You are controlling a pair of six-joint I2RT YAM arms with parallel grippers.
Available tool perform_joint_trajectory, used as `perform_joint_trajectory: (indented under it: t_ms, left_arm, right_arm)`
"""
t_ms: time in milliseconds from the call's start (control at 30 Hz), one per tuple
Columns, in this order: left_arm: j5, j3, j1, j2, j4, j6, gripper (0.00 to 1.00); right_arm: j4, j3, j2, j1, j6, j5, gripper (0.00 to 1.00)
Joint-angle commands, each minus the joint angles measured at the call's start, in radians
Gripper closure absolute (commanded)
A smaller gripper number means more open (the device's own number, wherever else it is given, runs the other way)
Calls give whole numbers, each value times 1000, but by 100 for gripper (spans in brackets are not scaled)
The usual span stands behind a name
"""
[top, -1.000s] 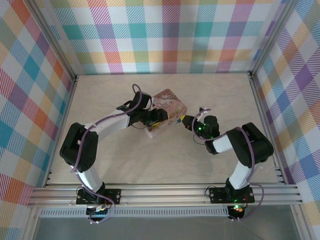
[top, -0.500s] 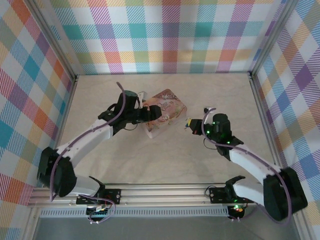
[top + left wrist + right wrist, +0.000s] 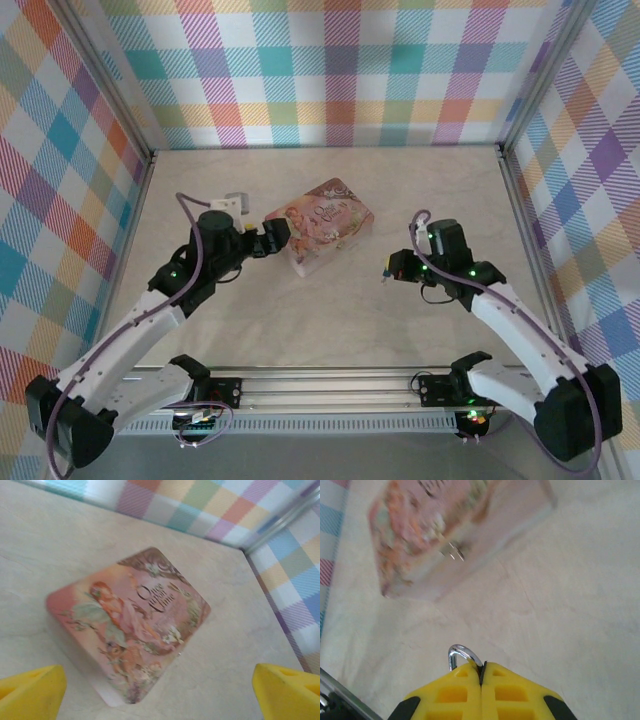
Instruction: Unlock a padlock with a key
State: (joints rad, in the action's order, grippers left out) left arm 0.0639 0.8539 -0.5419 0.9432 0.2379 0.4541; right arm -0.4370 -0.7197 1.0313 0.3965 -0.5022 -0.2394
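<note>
The padlock's shackle (image 3: 462,650) is clear of the tin's latch and the table in front (image 3: 378,308) is empty, so I keep lowering my right gripper until the padlock rests there.
The padlock's thin metal shackle (image 3: 461,655) sticks out from between the yellow fingers of my right gripper (image 3: 481,667), which is shut on it; the lock's body is hidden inside the grip. That right gripper (image 3: 392,268) hovers over the table a short way right of the pink picture tin (image 3: 325,225). My left gripper (image 3: 275,238) stands just left of the tin, jaws wide open and holding nothing. Its fingertips (image 3: 30,692) frame the tin (image 3: 130,625). A small metal piece (image 3: 452,552) glints on the tin's edge; I cannot tell whether it is the key.
Plaid walls (image 3: 330,70) with metal corner posts close off the back and both sides. An aluminium rail (image 3: 330,385) runs along the near edge by the arm bases. Bare pale table (image 3: 330,320) lies between the tin and the rail.
The left gripper has pulled back left off the tin and opened wide. The right gripper, still shut, has drawn away from the tin to the right and nearer me.
</note>
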Motion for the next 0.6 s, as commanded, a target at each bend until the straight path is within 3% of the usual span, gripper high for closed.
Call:
perform_joint_trajectory:
  t_ms: [0,567]
  left_arm:
    - [143,-24,-2,-56,30,-20,2]
    - [202,-19,2,-58,109,-17,1]
  right_arm:
    - [-117,-9,54,-1,-34,-39,99]
    - [-41,11,358,36,-15,-49,99]
